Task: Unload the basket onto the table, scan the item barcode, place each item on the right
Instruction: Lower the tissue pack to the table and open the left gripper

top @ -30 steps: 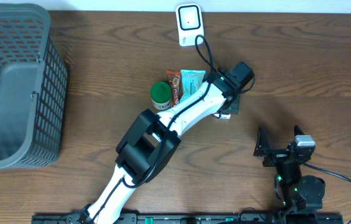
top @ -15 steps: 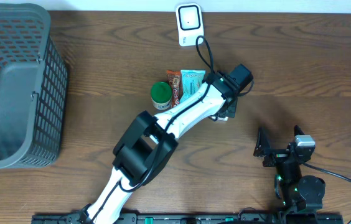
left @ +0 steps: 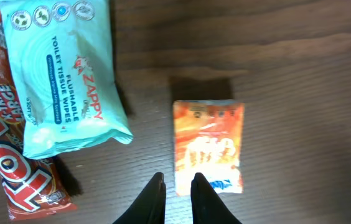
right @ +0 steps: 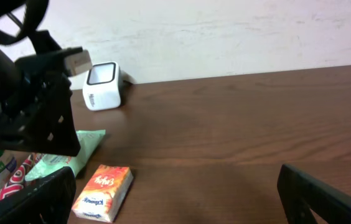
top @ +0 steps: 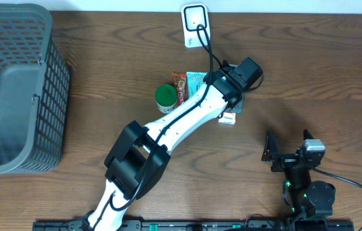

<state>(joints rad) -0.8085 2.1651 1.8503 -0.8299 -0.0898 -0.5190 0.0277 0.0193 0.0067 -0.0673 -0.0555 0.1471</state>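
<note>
The orange pack [left: 208, 144] is near the teal wipes pack, so next I move my left gripper into the gap [left: 153, 135] and push the orange pack toward my right gripper.
The item, a small orange tissue pack [left: 208, 147], lies flat on the wooden table [left: 306, 93], free of any grip. My left gripper [left: 177, 178] hovers just short of its near left corner, fingers parted by a narrow gap with nothing between them. Overhead, the pack [top: 228, 118] pokes out beside the left wrist [top: 245, 74]. The white scanner [top: 194, 22] stands at the table's far edge; the right wrist view also shows the scanner [right: 102, 85] and the pack [right: 102, 191]. My right gripper [right: 175, 180] sits wide open and empty near the front right.
A teal wipes pack [left: 63, 74] and a red candy bar [left: 14, 162] lie left of the item, with a green-lidded jar [top: 165, 97] beyond them. A grey basket [top: 14, 90] fills the far left. The left arm's black cable [top: 210, 51] runs along the top of it.
The left fingers have parted slightly and let go of the orange pack, which now lies exposed on the table. The left wrist has drawn back a little. The right arm has not moved.
</note>
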